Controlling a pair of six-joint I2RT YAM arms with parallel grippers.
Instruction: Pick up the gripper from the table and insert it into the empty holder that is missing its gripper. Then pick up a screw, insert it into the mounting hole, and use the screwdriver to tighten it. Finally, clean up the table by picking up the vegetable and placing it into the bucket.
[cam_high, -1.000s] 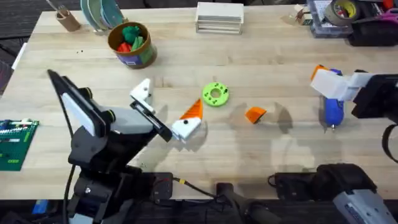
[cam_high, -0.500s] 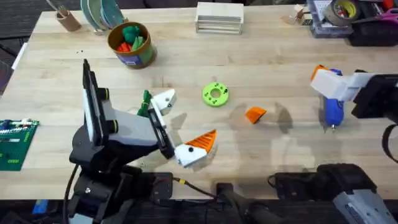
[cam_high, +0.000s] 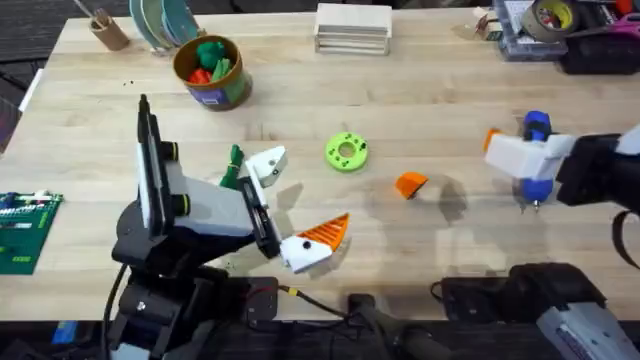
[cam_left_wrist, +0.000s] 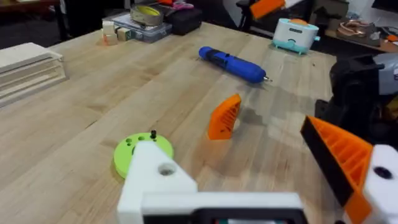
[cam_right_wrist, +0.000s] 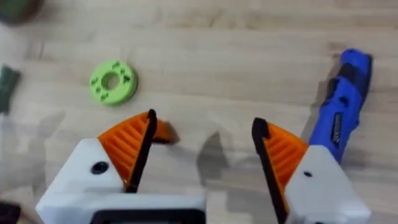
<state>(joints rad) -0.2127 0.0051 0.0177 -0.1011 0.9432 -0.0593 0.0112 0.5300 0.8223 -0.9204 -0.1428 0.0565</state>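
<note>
An orange pad (cam_high: 327, 232) sits in the matching finger. I therefore expect the orange gripper (cam_high: 410, 184) to hold itself in the empty holder when I push it in, before screwing.
The orange gripper (cam_high: 410, 184) lies loose on the table, right of the green disc (cam_high: 346, 152). My left gripper (cam_high: 292, 200) stands open: one finger is the bare white holder (cam_high: 265, 162), the other carries an orange pad. Next to the holder lies the green vegetable (cam_high: 233, 165). In the left wrist view the holder (cam_left_wrist: 155, 180) shows its mounting hole, with the orange gripper (cam_left_wrist: 224, 117) and a small black screw (cam_left_wrist: 153, 134) on the disc beyond. My right gripper (cam_right_wrist: 202, 149) is open, hovering by the blue screwdriver (cam_high: 536, 165). The bucket (cam_high: 228, 95) stands far left.
A white stacked box (cam_high: 352, 28) sits at the back. Tape and clutter (cam_high: 550, 20) fill the back right corner. A green circuit board (cam_high: 20, 230) lies at the left edge, and a tan cup (cam_high: 108, 30) and plates stand back left.
My left gripper swung round, uncovering the vegetable, then held still. My right gripper has shifted left over the screwdriver.
</note>
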